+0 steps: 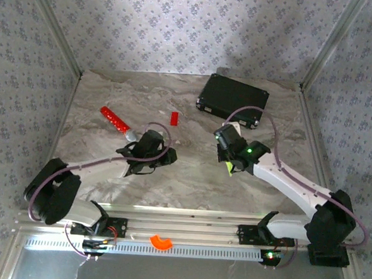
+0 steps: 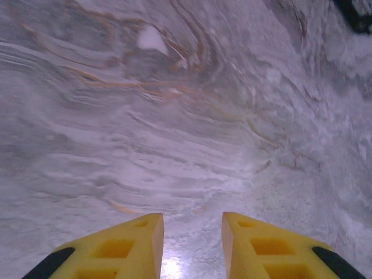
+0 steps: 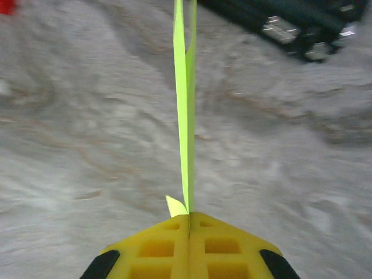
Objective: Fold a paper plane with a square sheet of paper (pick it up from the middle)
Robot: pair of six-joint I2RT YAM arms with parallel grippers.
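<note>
My right gripper needs to lay the folded paper (image 3: 185, 110) flat in the middle (image 1: 206, 165) for both grippers, because the paper is standing on edge in its grip, away from my left gripper.
The lime yellow-green paper (image 3: 186, 116) is folded in half and seen edge-on in the right wrist view, running straight out from the fingers over the marble table (image 3: 87, 145). A small flap of it curls out at the left beside the fingertips. My right gripper (image 3: 189, 215) is shut on the paper's near end. From above, the right gripper (image 1: 229, 162) hangs right of centre with a bit of lime paper (image 1: 230, 170) showing under it. My left gripper (image 2: 192, 216) is open over bare marble, nothing between its yellow fingers; from above the left gripper (image 1: 148, 155) sits left of centre.
A black case (image 1: 232, 101) lies at the back right, and its latched edge (image 3: 290, 26) shows ahead of the right gripper. A small red block (image 1: 173, 118) and a red stick (image 1: 116, 121) lie at the back left. An orange ring piece (image 1: 161, 242) rests on the front rail.
</note>
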